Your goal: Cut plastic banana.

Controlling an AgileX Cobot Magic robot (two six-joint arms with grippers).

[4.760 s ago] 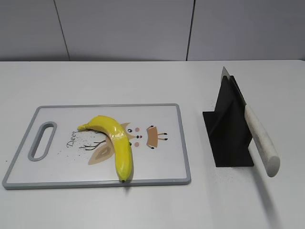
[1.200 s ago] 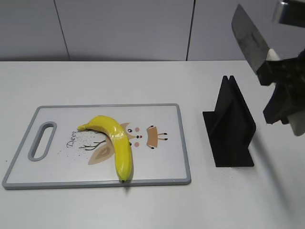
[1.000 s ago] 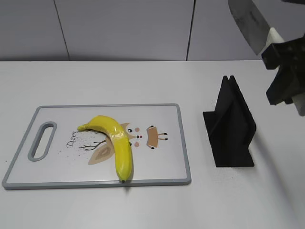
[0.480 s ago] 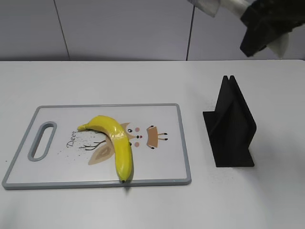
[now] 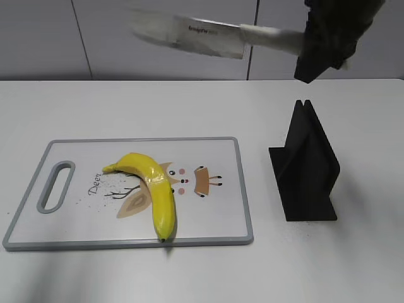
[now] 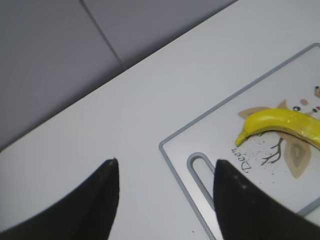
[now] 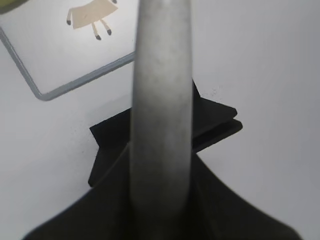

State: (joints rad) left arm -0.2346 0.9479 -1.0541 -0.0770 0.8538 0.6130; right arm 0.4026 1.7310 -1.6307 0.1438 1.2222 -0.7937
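Observation:
The knife's blade end (image 5: pixel 161 29) is free and points to its side, so my open left gripper should keep going toward the blade tip (image 5: pixel 140 24) and close there.
The plastic banana (image 5: pixel 153 189), glossy yellow and curved, lies on a white cutting board (image 5: pixel 214 227) with a grey rim; its stem end also shows in the left wrist view (image 6: pixel 280 125). My right gripper (image 5: pixel 322 44) is shut on the pale handle of a knife (image 5: pixel 189 28) and holds it high, blade pointing left, well above the board. The handle runs up the middle of the right wrist view (image 7: pixel 162 100). My left gripper (image 6: pixel 165 180) is open and empty above the table by the board's handle slot (image 6: pixel 200 175); it is out of the exterior view.
A black knife stand (image 5: pixel 306 170) stands on the white table right of the board, seen from above in the right wrist view (image 7: pixel 215 120). A grey panelled wall runs behind the table.
My right gripper lifted the knife out of the stand, raised it and swung the blade from upright to pointing left. The banana and board have not moved.

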